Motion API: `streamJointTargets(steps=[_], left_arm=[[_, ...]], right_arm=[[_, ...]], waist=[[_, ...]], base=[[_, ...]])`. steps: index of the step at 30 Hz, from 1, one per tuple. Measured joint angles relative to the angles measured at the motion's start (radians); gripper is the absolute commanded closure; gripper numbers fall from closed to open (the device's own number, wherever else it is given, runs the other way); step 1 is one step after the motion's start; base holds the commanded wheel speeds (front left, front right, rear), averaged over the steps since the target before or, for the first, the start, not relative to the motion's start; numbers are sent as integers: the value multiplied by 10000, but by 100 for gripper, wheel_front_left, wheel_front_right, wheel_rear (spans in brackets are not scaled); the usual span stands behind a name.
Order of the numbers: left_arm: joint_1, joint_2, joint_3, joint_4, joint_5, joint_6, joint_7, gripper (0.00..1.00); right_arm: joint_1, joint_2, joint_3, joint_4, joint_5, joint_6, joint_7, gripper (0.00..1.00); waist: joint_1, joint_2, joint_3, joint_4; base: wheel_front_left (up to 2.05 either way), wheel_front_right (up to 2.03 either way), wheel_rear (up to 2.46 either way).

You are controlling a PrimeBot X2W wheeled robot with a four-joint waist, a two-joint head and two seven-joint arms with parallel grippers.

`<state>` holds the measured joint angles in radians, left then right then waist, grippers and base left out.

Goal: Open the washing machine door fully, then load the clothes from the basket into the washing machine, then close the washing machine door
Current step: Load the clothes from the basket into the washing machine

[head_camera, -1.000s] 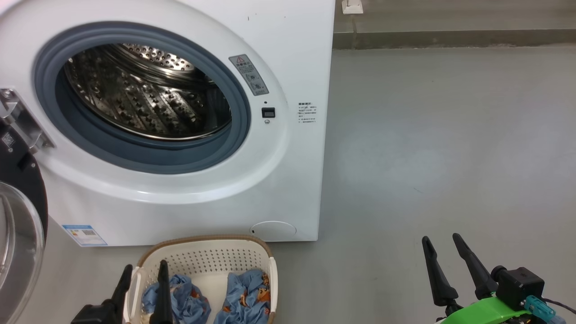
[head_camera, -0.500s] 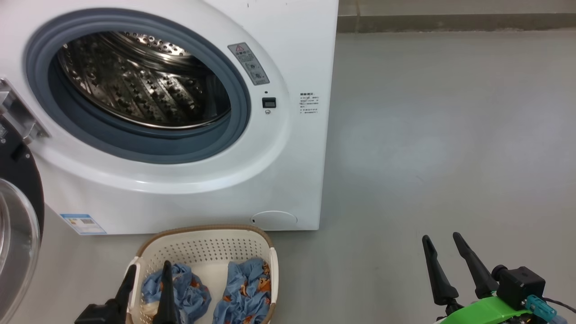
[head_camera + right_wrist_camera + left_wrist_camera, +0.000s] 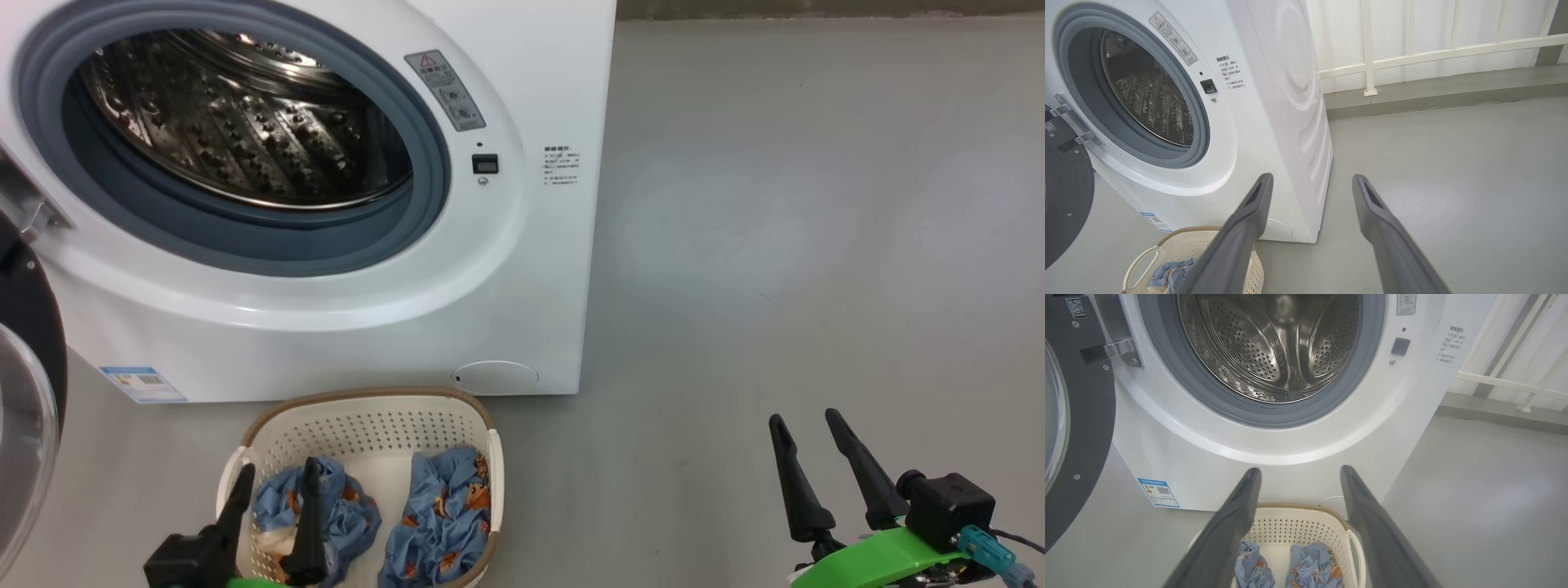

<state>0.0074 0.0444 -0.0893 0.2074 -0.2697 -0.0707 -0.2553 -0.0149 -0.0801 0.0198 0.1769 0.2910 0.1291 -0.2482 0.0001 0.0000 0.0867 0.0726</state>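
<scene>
My gripper will carry in the bundle of blue fabric [image 3: 347, 521], which lies gathered in deep, loose crumples [image 3: 343, 488], so the fabric will come unfolded and trail over the drum's rim on the way in.
The white washing machine [image 3: 522, 269] stands with its steel drum [image 3: 237, 114] exposed. Its black-framed door [image 3: 28, 384] hangs swung open at the far left, also seen as door [image 3: 1081, 428]. The cream basket [image 3: 367, 408] sits on the floor in front of the machine. In it lie two light blue bundles of clothes, one at left [image 3: 343, 510] and one at right [image 3: 445, 514]. My left gripper [image 3: 277, 482] is open above the basket's left side, over the left bundle, holding nothing. My right gripper [image 3: 808, 433] is open over bare floor at the lower right.
Grey floor [image 3: 816, 245] stretches to the right of the machine. A white railing [image 3: 1433, 53] and a low kerb run along the back wall. A blue label sticker [image 3: 143, 384] marks the machine's lower left front.
The head camera has tilted down, so the machine and basket slid up in the picture. My left gripper sits a little further over the basket; the right one is unchanged.
</scene>
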Motion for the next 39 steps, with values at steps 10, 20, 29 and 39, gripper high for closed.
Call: streamJointTargets(steps=[10, 20, 29, 39], left_arm=[[-571, -21, -324, 1177, 19, 138, 0, 0], [-2675, -46, -424, 4019, -10, 196, 2, 0], [-5200, 347, -431, 6799, 31, 121, 90, 0], [-8017, 932, -548, 9651, 286, 370, 217, 0]], right_arm=[[-83, -146, -81, -163, -13, 0, 104, 0], [-543, -401, -370, -757, -176, 0, 270, 0], [-899, -426, -581, -1275, -426, 0, 313, 0], [-1233, -416, -662, -1854, -522, 0, 309, 0]], waist=[[0, 0, 720, -8], [0, 0, 2234, -131], [0, 0, 3763, -327], [0, 0, 5780, -626]], base=[[0, 0, 0], [0, 0, 0], [0, 0, 0], [0, 0, 0]])
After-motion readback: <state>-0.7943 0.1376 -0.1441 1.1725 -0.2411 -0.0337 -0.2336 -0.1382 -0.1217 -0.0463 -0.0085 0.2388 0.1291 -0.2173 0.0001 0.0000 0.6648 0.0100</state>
